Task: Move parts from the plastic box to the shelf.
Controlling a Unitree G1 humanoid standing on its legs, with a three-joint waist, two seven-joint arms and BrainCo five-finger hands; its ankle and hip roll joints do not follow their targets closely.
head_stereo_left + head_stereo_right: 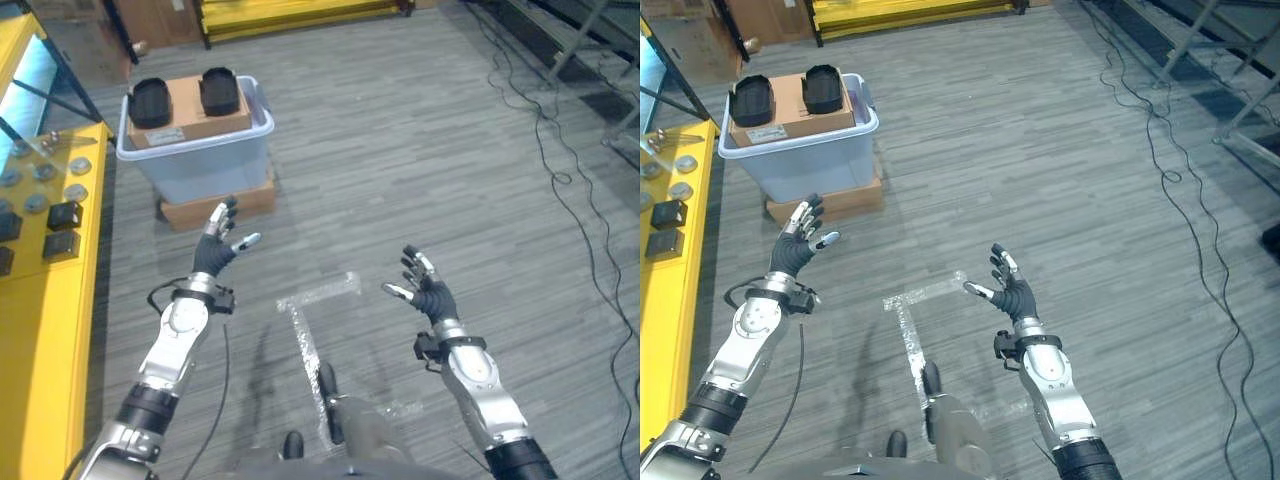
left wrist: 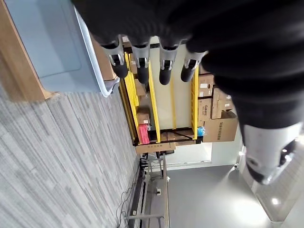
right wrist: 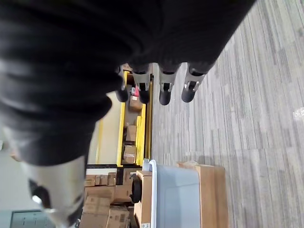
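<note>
A curved side (image 1: 222, 109) runs around the near end of the black part (image 1: 220, 91), so I expect it to be a stiff, empty open shell when I pick it up.
A pale blue plastic box (image 1: 200, 160) stands on a flat cardboard base on the floor ahead to the left. A cardboard box sits in its top with two black parts (image 1: 150, 101) (image 1: 219, 90) on it. My left hand (image 1: 216, 246) is raised just in front of the box, open, fingers straight and holding nothing. My right hand (image 1: 424, 287) is open too, lower and well to the right of the box, over the grey floor. The yellow shelf (image 1: 50, 330) runs along the left edge and carries black parts (image 1: 63, 215) and round metal discs (image 1: 76, 190).
Clear tape strips (image 1: 305, 330) form a corner on the floor between my hands. Black cables (image 1: 560, 180) trail over the floor at the right. More yellow racking (image 1: 300, 12) and cardboard boxes stand at the back. The box (image 2: 61, 47) (image 3: 178, 194) appears in both wrist views.
</note>
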